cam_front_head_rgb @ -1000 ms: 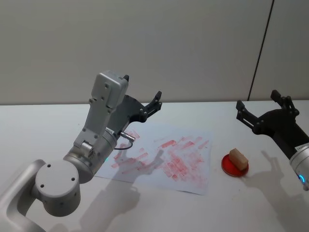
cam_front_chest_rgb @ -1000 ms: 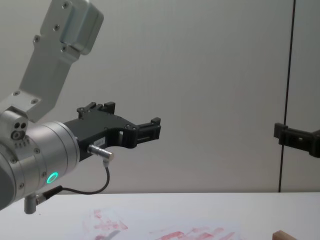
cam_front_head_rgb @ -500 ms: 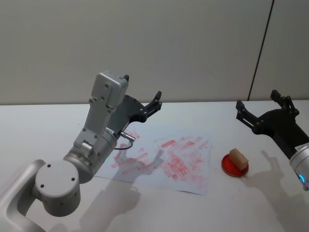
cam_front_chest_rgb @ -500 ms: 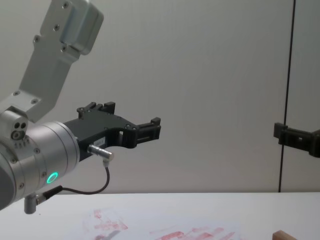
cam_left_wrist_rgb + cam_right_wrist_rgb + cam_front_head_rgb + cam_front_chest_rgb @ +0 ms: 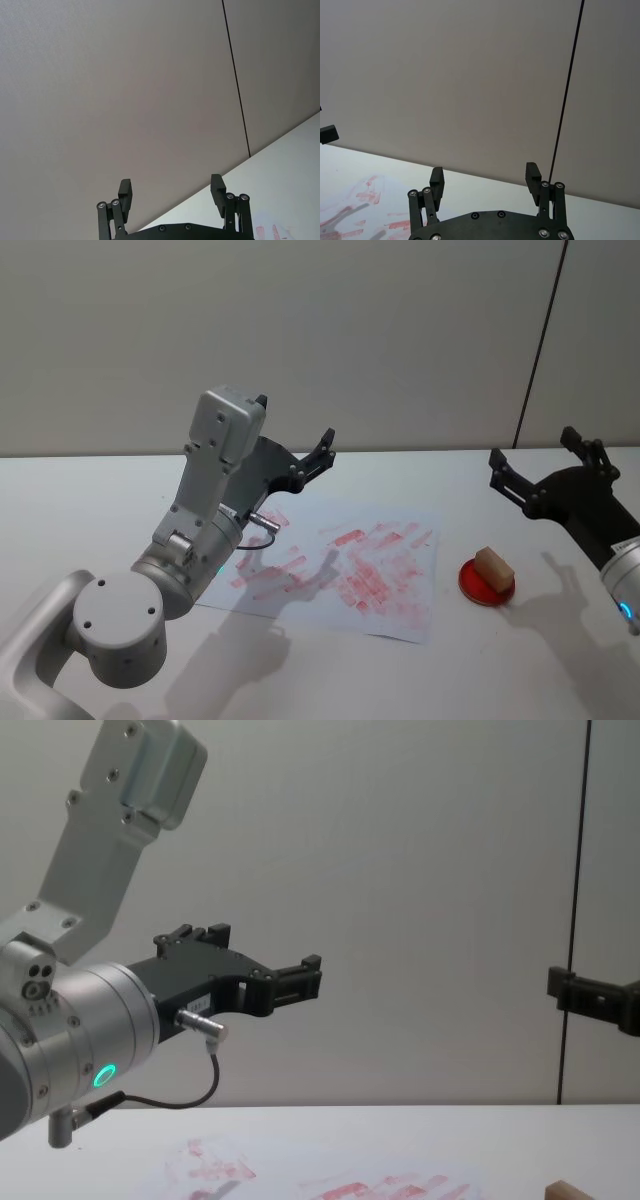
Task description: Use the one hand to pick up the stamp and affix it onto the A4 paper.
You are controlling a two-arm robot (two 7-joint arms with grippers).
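Note:
My right gripper will lift the stamp off the red ink pad beside the A4 paper [image 5: 285, 1184], which still lies flat under its smudged red prints [image 5: 395, 1188], so the A4 paper should stay down.
The stamp [image 5: 492, 565], a small light-brown wooden block, sits on a round red ink pad [image 5: 487, 584] to the right of the A4 paper [image 5: 340, 560]. The sheet lies flat and carries smudged red prints. My right gripper [image 5: 533, 447] hovers open and empty above the table, a little behind and to the right of the stamp. In the right wrist view that gripper [image 5: 485, 174] has its fingers wide apart. The left gripper [image 5: 295, 422] hangs open over the paper's far left part. The chest view catches the stamp's top [image 5: 565, 1190] at the bottom edge.
The pale table [image 5: 90, 500] has bare room left of the paper and along the front. A grey wall with a dark vertical seam [image 5: 540, 340] stands behind. The left arm's large silver body [image 5: 205, 510] rises over the paper's left side.

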